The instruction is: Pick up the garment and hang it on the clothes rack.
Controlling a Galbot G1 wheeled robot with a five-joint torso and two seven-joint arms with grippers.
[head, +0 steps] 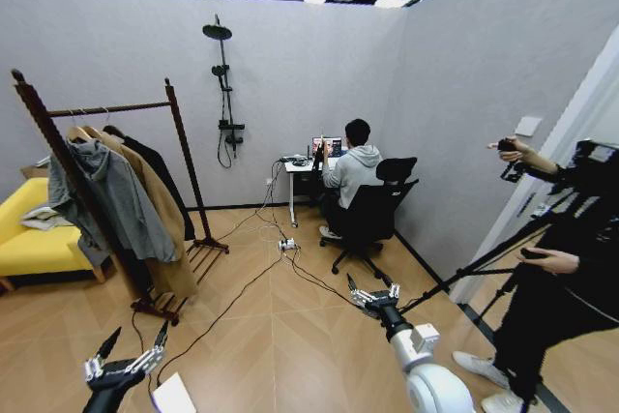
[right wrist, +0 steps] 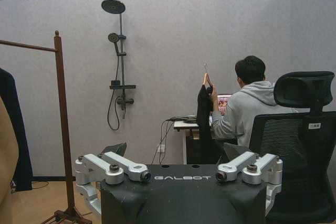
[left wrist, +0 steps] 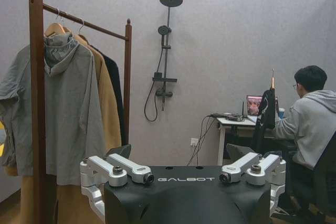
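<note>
The light wooden hanger (right wrist: 206, 78) has its metal hook (right wrist: 206, 67) standing clear above the wood, so the hook should stay upright when the robot lifts the hanger to the rail.
The garment (head: 317, 153) is a short black jacket on a hanger, held upright at the far desk by a seated person's hand; it also shows in the wrist views (left wrist: 266, 111) (right wrist: 203, 109). The clothes rack (head: 108, 108) stands at the left, dark reddish-brown, with several coats on its rail (left wrist: 84, 23); one post (right wrist: 62, 129) shows in the right wrist view. My left gripper (head: 138, 336) (left wrist: 186, 178) and right gripper (head: 372, 289) (right wrist: 182, 176) hover well above the floor, both open and holding nothing, far from jacket and rack.
A grey hooded jacket (head: 116, 195), a tan coat (head: 160, 210) and a black coat (head: 160, 176) fill the rack's left part. A yellow sofa (head: 29, 244) sits behind it. Cables (head: 256, 273) cross the floor. An office chair (head: 372, 215), a desk (head: 295, 169) and a tripod (head: 484, 263) stand ahead and right.
</note>
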